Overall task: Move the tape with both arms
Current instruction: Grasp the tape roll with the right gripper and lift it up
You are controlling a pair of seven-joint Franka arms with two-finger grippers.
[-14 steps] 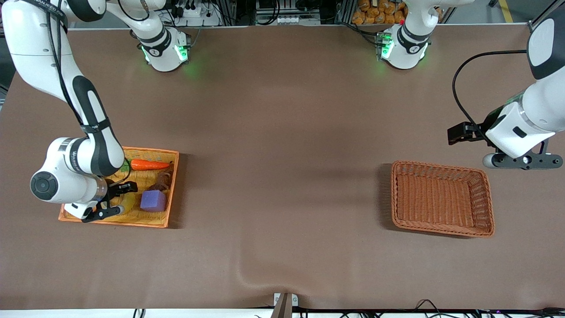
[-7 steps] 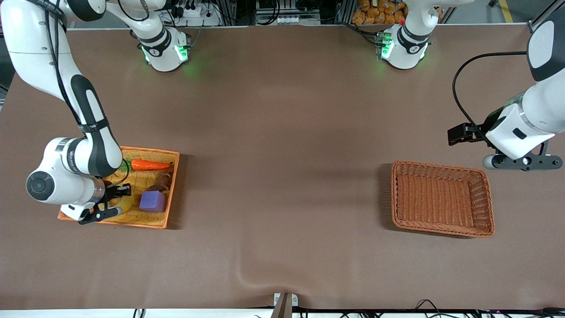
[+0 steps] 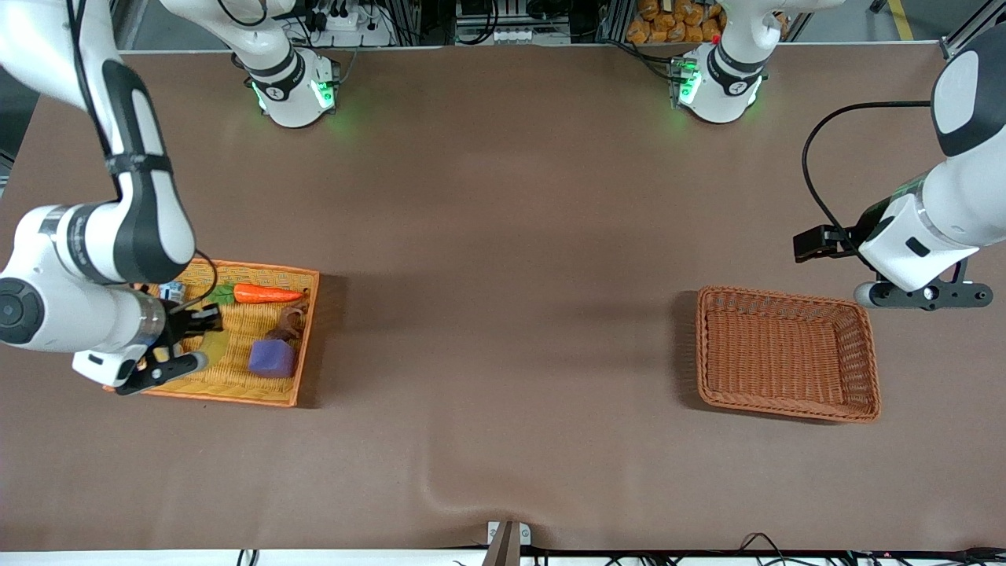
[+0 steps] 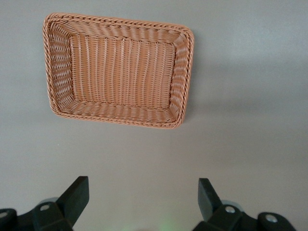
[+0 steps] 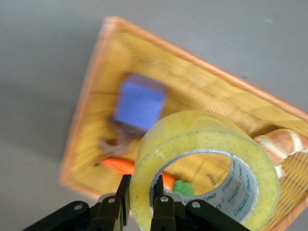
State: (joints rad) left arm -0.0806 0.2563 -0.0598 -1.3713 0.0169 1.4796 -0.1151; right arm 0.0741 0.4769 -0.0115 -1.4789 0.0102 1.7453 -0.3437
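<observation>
My right gripper should carry the tape next to the table [image 3: 530,305] between the baskets until the tape lies flat. That spot is clear, and my right gripper is holding the tape's side [image 5: 204,137].
My right gripper [image 5: 141,186] is shut on the wall of the tape [image 5: 202,161], a yellowish translucent roll with a grey inner core. One finger is inside the ring and one is outside. It holds the roll in the air over the orange tray basket [image 5: 103,72]. In the front view the right gripper [image 3: 174,350] hangs over that basket's end [image 3: 236,391], and only a yellowish edge of the tape [image 3: 207,346] shows beside it. My left gripper [image 3: 919,295] is open and empty over the table beside the brown wicker basket [image 3: 786,354]; its jaws [image 4: 142,190] stand wide apart.
The orange basket holds a purple cube [image 3: 273,358], a carrot [image 3: 267,294], a brown piece [image 3: 289,322] and a croissant [image 5: 284,143]. The brown wicker basket [image 4: 118,70] has nothing in it. A ripple in the table cover [image 3: 440,491] lies near the front edge.
My right arm has risen and drawn toward its end of the table, lifting the tape up out of the orange basket. The left arm has barely shifted.
</observation>
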